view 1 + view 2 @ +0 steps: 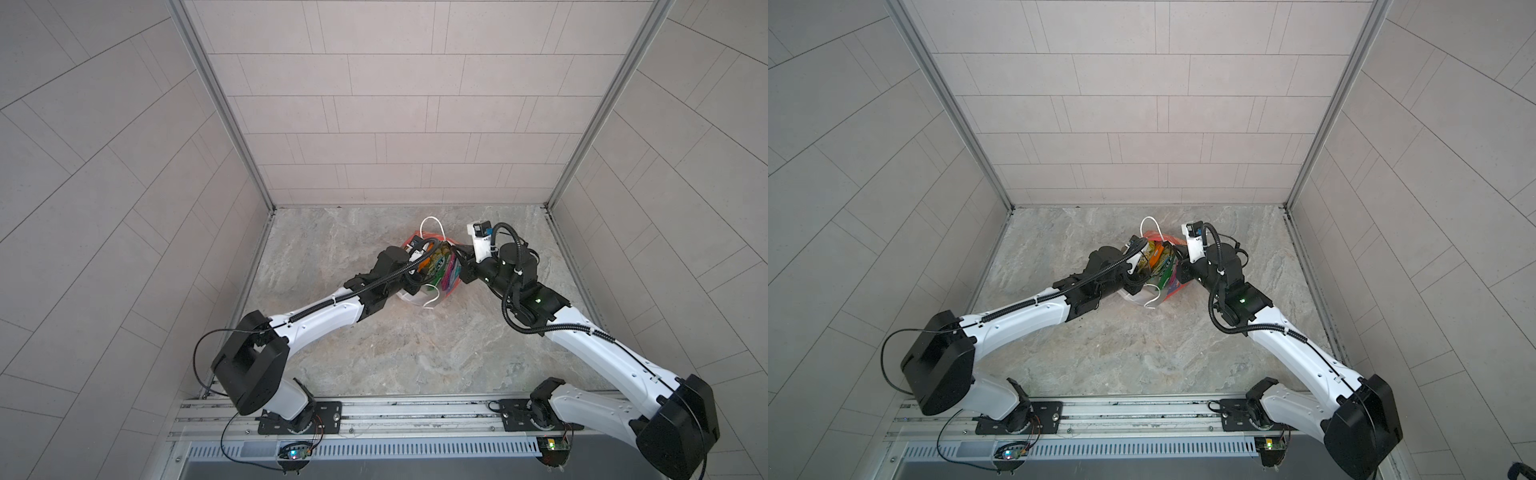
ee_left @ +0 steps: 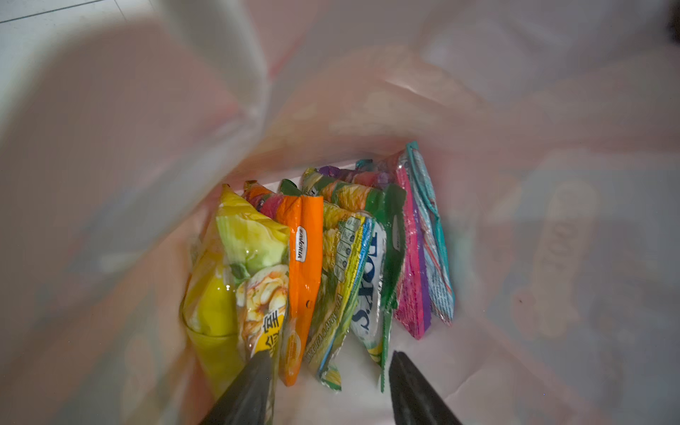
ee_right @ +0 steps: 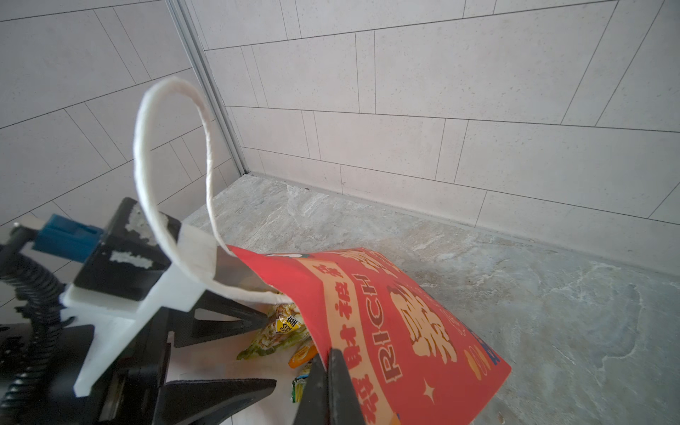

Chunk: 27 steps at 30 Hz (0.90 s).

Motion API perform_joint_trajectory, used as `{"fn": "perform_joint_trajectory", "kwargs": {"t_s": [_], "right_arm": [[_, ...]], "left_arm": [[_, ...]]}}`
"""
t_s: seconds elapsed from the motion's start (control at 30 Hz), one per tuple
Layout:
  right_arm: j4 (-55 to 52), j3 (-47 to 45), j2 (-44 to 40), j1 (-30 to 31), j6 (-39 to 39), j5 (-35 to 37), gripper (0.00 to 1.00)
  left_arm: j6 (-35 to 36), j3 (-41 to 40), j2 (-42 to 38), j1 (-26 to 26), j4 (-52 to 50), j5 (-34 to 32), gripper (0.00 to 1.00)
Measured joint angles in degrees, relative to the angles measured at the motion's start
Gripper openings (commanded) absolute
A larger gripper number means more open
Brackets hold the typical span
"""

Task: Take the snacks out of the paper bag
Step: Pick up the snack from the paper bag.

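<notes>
The left gripper's open fingers reach across the orange packet [image 2: 304,283] and its tightly packed neighbours, so the left gripper should move over to the yellow packet [image 2: 237,265] and lift that one out first.
The red paper bag [image 1: 446,286] [image 3: 404,323] stands mid-table with its mouth held wide. Inside, in the left wrist view, the snacks stand on edge in a row: a yellow packet [image 2: 235,279], an orange one [image 2: 303,257], a yellow-green one [image 2: 349,257], a green "FOX'S" one [image 2: 390,239], a pink-purple one [image 2: 412,279] and a teal one [image 2: 434,257]. My left gripper [image 2: 329,368] [image 3: 271,351] is open inside the bag, its fingers [image 2: 254,382] straddling the orange and yellow-green packets' top edges. My right gripper [image 3: 329,364] [image 1: 457,251] is shut on the bag's rim.
A white cord handle [image 3: 147,147] [image 1: 430,226] arches above the bag, and another handle [image 1: 432,297] hangs at its near side. Tiled walls [image 1: 395,124] enclose the marble tabletop [image 1: 395,345] on three sides. The arms' base rail [image 1: 395,415] runs along the front edge.
</notes>
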Motion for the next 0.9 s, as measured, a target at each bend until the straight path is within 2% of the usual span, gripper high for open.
{"fn": "perform_joint_trajectory", "kwargs": {"t_s": [0.23,0.7,0.77,0.9], "right_arm": [[0.9,-0.7,-0.1,0.0,0.2,-0.2,0.00],[2.2,-1.0,-0.2,0.0,0.2,-0.6,0.00],[2.6,-1.3,-0.2,0.0,0.4,-0.6,0.00],[2.8,-1.6,-0.3,0.0,0.4,-0.6,0.00]], "left_arm": [[1.9,1.9,1.9,0.1,0.8,-5.1,0.59],[2.6,7.3,6.8,2.0,0.6,-7.1,0.59],[2.6,7.4,7.4,2.0,1.0,-7.2,0.58],[2.3,7.4,8.3,2.0,2.7,-7.5,0.44]]}}
